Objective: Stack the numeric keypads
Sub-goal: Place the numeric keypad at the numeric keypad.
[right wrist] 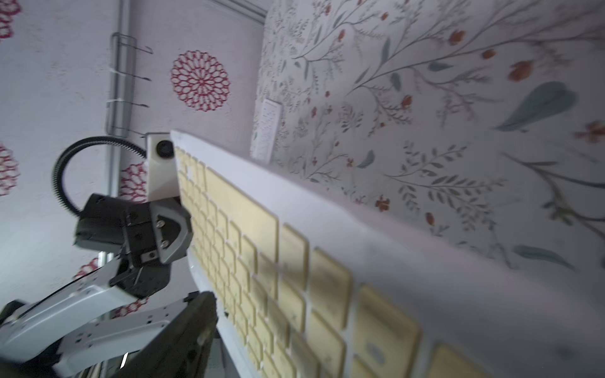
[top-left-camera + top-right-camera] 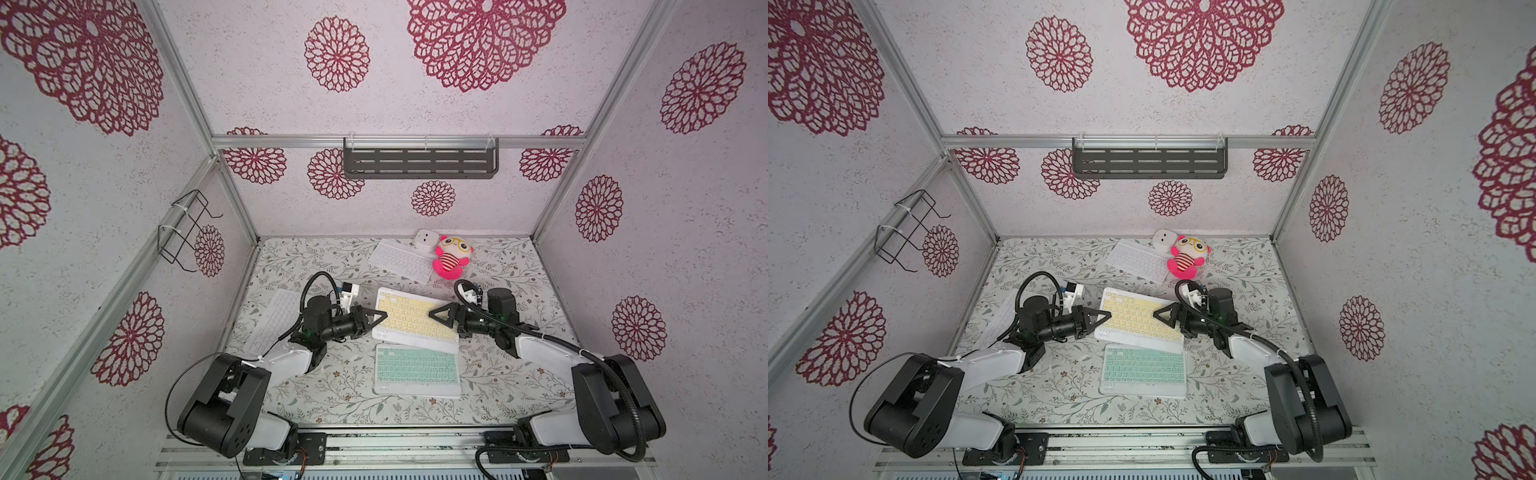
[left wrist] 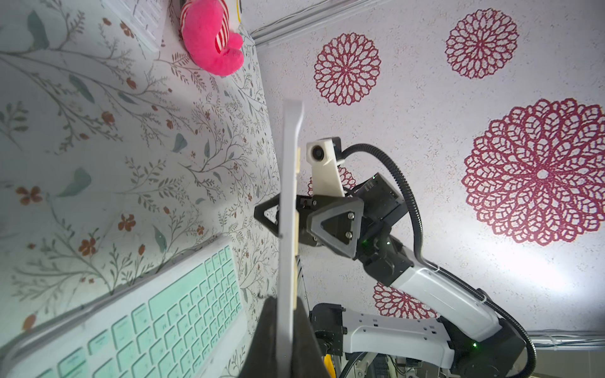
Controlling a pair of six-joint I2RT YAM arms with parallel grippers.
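Note:
The yellow keypad (image 2: 411,315) is hanging at a slant behind the mint-green keypad. My left gripper should pull the yellow keypad's end closer and line the yellow keypad up squarely over the mint-green one (image 2: 417,368).
A yellow-keyed keyboard (image 2: 411,318) (image 2: 1136,318) hangs over the middle of the table. My left gripper (image 2: 380,318) (image 3: 284,327) is shut on its left edge, and the keyboard shows edge-on (image 3: 288,196) between the jaws. At the keyboard's right end my right gripper (image 2: 434,314) (image 2: 1158,314) is open. One of its fingers (image 1: 196,327) stands off from the keys (image 1: 294,261). A mint-green keyboard (image 2: 417,370) (image 3: 163,320) lies flat just in front. One white keyboard (image 2: 274,320) lies under my left arm, another (image 2: 401,259) at the back.
A pink plush toy (image 2: 451,259) (image 3: 209,36) and a small white cube (image 2: 428,240) sit at the back beside the far white keyboard. A dark shelf (image 2: 419,162) hangs on the back wall and a wire rack (image 2: 187,232) on the left wall.

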